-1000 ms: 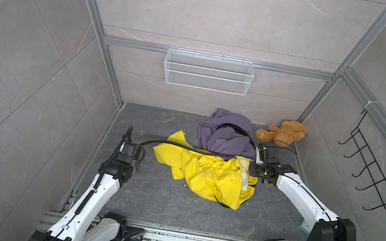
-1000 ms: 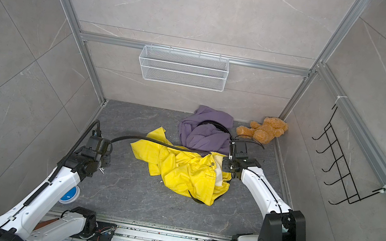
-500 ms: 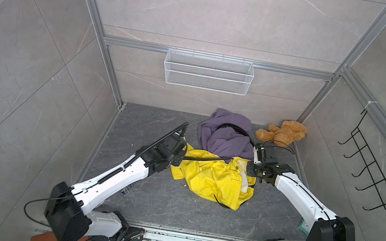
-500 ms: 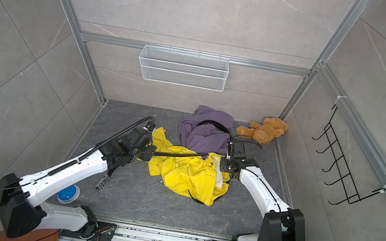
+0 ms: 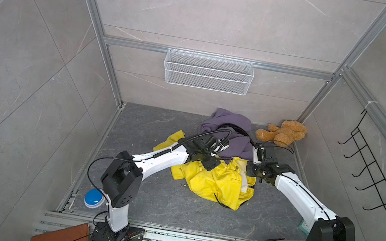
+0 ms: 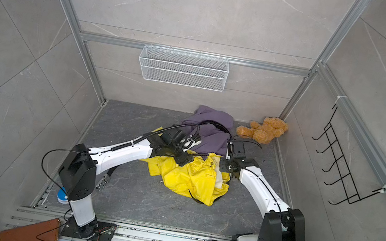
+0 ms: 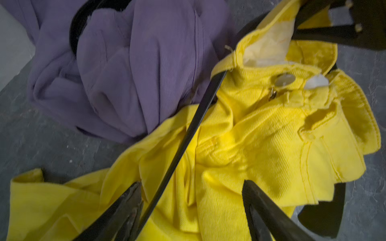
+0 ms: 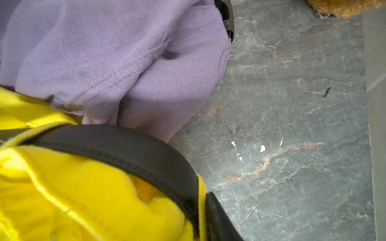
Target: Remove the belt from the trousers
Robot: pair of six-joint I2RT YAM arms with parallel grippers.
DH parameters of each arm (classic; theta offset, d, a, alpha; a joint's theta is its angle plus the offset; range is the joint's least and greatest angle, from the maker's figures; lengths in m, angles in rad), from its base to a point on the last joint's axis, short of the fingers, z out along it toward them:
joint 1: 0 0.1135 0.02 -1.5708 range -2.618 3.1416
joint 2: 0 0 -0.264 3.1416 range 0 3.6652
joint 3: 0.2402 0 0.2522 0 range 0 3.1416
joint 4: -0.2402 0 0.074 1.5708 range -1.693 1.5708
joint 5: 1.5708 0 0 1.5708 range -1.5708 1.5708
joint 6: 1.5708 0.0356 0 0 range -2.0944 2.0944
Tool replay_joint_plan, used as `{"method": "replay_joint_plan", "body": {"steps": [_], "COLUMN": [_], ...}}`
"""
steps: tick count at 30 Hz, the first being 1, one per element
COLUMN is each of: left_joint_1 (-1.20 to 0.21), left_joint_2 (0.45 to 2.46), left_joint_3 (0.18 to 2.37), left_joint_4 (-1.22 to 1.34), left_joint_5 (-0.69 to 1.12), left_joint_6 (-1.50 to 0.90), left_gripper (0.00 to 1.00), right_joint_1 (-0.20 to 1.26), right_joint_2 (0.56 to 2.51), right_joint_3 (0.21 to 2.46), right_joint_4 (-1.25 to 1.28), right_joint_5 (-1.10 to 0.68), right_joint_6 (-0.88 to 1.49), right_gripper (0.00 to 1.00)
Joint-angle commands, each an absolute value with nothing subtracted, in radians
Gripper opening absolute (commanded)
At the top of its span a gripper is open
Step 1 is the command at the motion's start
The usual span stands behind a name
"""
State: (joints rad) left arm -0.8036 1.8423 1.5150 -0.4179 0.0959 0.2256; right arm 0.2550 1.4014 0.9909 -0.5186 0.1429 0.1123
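My gripper will slide the belt [image 7: 185, 140] all the way out of the waistband when it pulls, because the black belt's plain tail [image 7: 324, 215] sticks out from under the yellow trousers.
Yellow trousers [image 5: 216, 183] [image 6: 190, 179] lie crumpled mid-floor, with a black belt [image 7: 188, 133] threaded through the waistband. My left gripper [image 5: 209, 165] [image 7: 192, 200] hovers over the trousers, open. The belt's loose length runs between its fingers, close to one of them. My right gripper [image 5: 248, 171] [image 6: 222, 167] is at the waistband's right end, shut on the yellow cloth. In the right wrist view only one finger [image 8: 217, 217] shows, with belt [image 8: 125, 146] and waistband pressed against it.
A purple garment [image 5: 227, 132] with its own black belt lies just behind the trousers. A brown teddy bear [image 5: 282, 134] sits in the back right corner. A wire basket [image 5: 208, 72] hangs on the back wall, black hooks [image 5: 373, 178] on the right wall. A blue disc [image 5: 94, 197] lies front left.
My left arm swung from the left wall across to the trousers and its gripper opened. The belt, stretched out leftward before, still runs out straight from the waistband. The right arm barely moved.
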Motion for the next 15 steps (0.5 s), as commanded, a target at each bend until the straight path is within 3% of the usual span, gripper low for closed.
{"method": "replay_joint_plan", "body": {"steps": [1, 6, 15], "left_joint_1": [-0.812, -0.839, -0.841], "left_joint_2": [1.906, 1.998, 2.085], "left_joint_3": [1.622, 1.717, 1.758], "left_joint_4": [-0.419, -0.448, -0.423], "left_joint_5": [0.202, 0.182, 0.102], "left_joint_6": [0.295, 0.336, 0.331], "left_gripper": [0.75, 0.68, 0.43], "right_joint_1": [0.263, 0.264, 0.264], "right_joint_2": [1.413, 1.411, 1.405], "right_joint_3": [0.994, 0.994, 0.995], "right_joint_4": [-0.495, -0.496, -0.5], "right_joint_5": [0.123, 0.126, 0.119], "right_joint_6": [0.1, 0.099, 0.099], "right_gripper": [0.37, 0.39, 0.43]}}
